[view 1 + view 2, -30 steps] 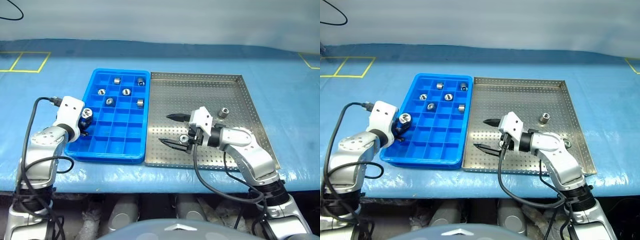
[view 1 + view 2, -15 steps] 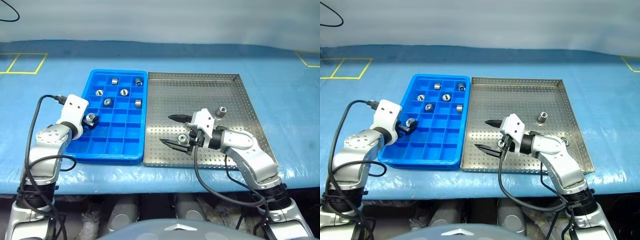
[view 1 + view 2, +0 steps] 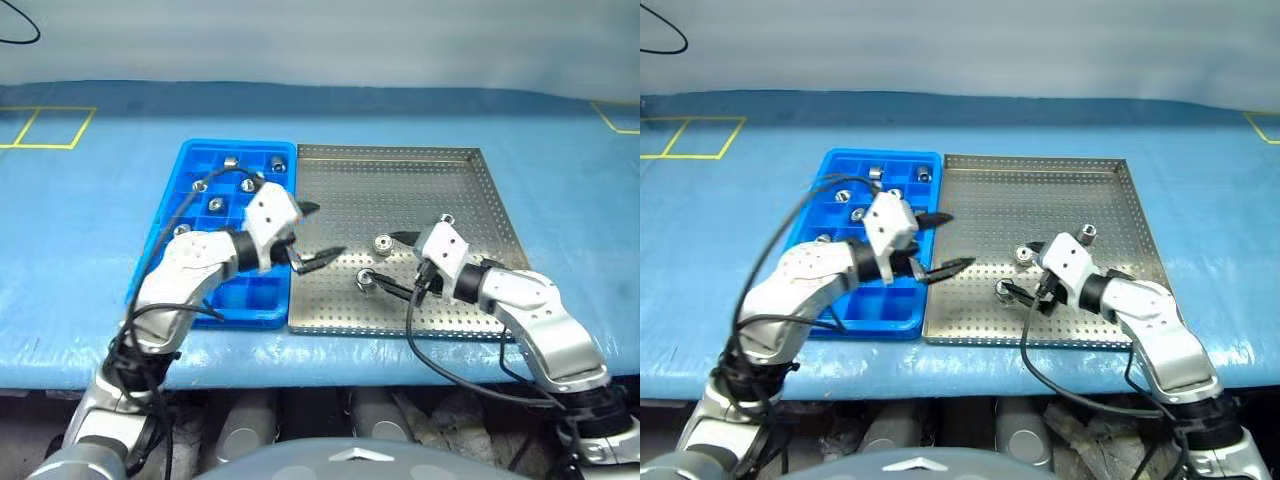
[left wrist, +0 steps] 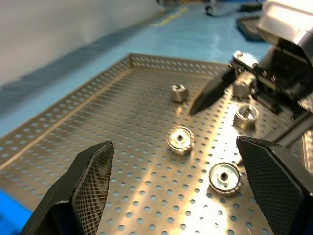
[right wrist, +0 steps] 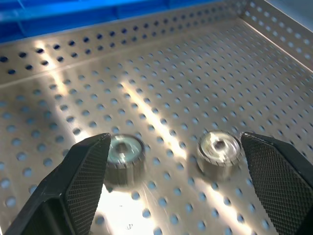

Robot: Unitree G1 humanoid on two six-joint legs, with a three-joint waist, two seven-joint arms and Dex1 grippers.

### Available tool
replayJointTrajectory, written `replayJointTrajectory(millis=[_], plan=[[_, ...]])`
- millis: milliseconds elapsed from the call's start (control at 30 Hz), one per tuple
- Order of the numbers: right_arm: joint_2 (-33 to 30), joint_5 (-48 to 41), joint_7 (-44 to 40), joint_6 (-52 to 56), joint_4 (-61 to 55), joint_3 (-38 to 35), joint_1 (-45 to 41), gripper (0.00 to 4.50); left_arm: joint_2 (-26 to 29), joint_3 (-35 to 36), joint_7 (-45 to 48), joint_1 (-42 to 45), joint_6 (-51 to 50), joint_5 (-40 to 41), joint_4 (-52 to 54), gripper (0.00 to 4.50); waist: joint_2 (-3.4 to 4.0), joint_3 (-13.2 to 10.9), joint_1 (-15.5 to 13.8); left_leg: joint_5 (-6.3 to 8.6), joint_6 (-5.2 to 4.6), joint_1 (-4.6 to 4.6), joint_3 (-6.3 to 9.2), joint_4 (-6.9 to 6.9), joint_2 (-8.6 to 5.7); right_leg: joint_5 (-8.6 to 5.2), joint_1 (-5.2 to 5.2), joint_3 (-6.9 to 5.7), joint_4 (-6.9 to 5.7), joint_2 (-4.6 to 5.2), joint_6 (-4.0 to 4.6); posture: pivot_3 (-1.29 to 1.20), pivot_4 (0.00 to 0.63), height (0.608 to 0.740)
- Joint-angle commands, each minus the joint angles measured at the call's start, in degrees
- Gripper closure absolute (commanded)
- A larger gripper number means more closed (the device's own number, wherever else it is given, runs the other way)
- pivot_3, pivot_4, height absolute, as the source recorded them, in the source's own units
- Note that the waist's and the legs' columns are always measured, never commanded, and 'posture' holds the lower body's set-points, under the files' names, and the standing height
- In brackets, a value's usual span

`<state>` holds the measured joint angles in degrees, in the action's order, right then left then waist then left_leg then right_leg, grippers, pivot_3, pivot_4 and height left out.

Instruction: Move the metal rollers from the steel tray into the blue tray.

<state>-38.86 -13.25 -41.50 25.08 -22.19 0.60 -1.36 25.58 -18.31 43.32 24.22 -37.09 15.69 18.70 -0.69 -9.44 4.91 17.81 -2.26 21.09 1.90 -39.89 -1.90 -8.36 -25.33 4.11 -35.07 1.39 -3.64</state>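
The roller [image 3: 366, 279] nearest the robot stands upright, clear of its neighbour, so the left gripper keeps moving its open fingers down until they straddle the roller's sides [image 3: 362, 284].
The steel tray [image 3: 480, 190] lies right of the blue tray [image 3: 240, 318]. Two metal rollers [image 3: 382, 243] [image 3: 366, 279] rest on its perforated floor near the middle, and a third roller [image 3: 447, 218] lies further right. Several more rollers [image 3: 247, 185] sit in the far compartments of the blue tray. My left gripper [image 3: 314, 234] hovers open and empty over the steel tray's left edge, pointing at the two middle rollers [image 4: 180, 138]. Facing it, my right gripper [image 3: 388, 264] stands open and empty, straddling those two rollers [image 5: 219, 149].
Both trays rest on a blue-covered table with yellow tape marks at the far corners. The two grippers face each other closely over the steel tray's middle. Black cables loop from each wrist.
The left gripper let its roller go into the blue tray, opened, and swung right to the steel tray. The right gripper drew back to the right, still open.
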Motion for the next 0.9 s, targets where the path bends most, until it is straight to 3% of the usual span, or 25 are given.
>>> replayJointTrajectory(millis=[33,300,567,667,833,900], plan=[[-1.2,0.3,2.5,1.7,-5.8,-4.9,3.0,0.00,0.2,-4.8,2.9,3.3,2.3,-3.3,-4.5,0.16,0.00,0.0,1.4,0.00,0.00,-0.01,-0.04,0.00,0.01,0.00,0.00,0.02,-0.01,-0.02,-0.01,-0.29,0.150,0.740],[-0.6,-0.5,5.1,4.6,-11.3,-7.3,7.7,0.00,-1.2,-9.2,4.4,6.0,4.6,-8.5,-13.2,0.16,0.00,0.0,6.7,0.01,-0.07,-0.20,-0.21,-0.02,0.07,-0.13,0.13,0.29,0.00,-0.10,-0.45,-0.34,0.150,0.740],[0.2,-0.9,6.2,5.6,-12.6,-6.1,7.1,0.00,-4.2,-11.1,4.5,6.9,5.0,-11.9,-20.5,0.16,-0.01,0.0,10.0,0.01,-0.20,-0.39,-0.43,-0.03,0.04,-0.06,0.27,0.55,0.05,-0.09,-0.64,-0.35,0.150,0.740],[0.2,-1.0,6.3,5.7,-12.7,-6.1,6.7,0.00,-4.5,-11.1,4.2,6.7,5.0,-12.7,-21.6,0.78,-0.02,0.0,10.8,0.01,-0.21,-0.40,-0.48,-0.03,0.05,-0.04,0.26,0.62,0.05,-0.10,-0.68,-0.34,0.150,0.740],[0.2,-1.0,6.5,5.8,-12.5,-5.6,6.0,0.00,-3.9,-10.4,4.2,5.7,4.3,-13.6,-20.7,2.43,-0.02,0.0,11.5,0.02,-0.23,-0.41,-0.51,-0.03,0.05,-0.04,0.27,0.65,0.05,-0.10,-0.71,-0.34,0.150,0.740],[0.2,-1.0,6.5,5.7,-12.2,-5.2,5.6,0.00,-3.6,-10.3,4.3,5.4,4.1,-13.7,-20.4,2.43,-0.02,0.0,11.6,0.03,-0.24,-0.42,-0.52,-0.02,0.05,-0.04,0.27,0.67,0.06,-0.10,-0.72,-0.33,0.150,0.740]])
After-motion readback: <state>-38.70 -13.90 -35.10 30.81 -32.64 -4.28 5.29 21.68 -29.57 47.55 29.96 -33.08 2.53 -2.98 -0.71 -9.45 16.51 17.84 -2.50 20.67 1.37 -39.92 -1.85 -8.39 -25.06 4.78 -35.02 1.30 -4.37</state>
